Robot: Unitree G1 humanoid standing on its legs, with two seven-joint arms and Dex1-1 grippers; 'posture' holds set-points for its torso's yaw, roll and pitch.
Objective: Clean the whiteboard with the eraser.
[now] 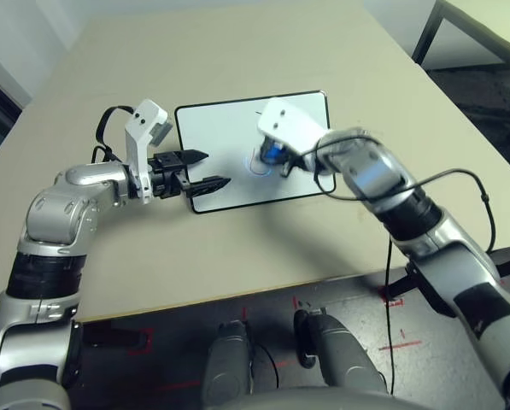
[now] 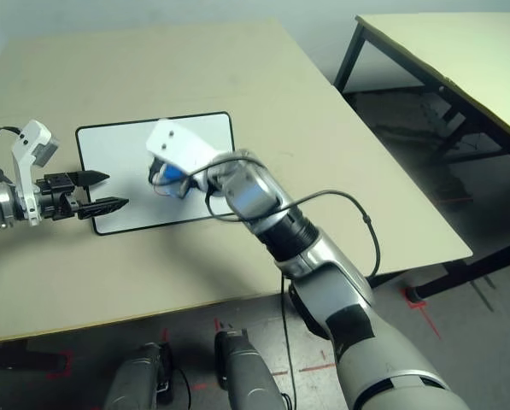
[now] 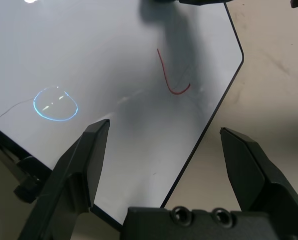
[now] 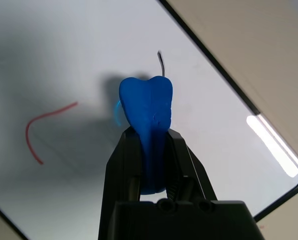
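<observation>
Next, I sweep the eraser [image 4: 146,102] back over the red curved line [image 4: 28,130] with my right gripper before the dark stroke, because the eraser is next to the blue ring, clear of the line.
The whiteboard [image 1: 229,128] lies flat on the beige table, its thin black frame showing all round. On it are a red curved line [image 3: 171,80], a pale blue ring [image 3: 55,104] and a short dark stroke [image 4: 161,60]. My right gripper [image 4: 149,137] is shut on the eraser [image 4: 146,107], a small bright blue block pointing down at the board's middle, close to the blue ring [image 1: 259,164]. The eraser [image 1: 273,152] sits under the white wrist housing. My left gripper [image 1: 216,168] is open over the board's near left part, nothing between its fingers [image 3: 91,150].
The beige table [image 1: 237,51] stretches well beyond the board on all sides; its near edge runs below my arms. A black cable [image 1: 460,179] loops off my right forearm. A second table [image 2: 460,51] stands at the back right, across a gap of floor.
</observation>
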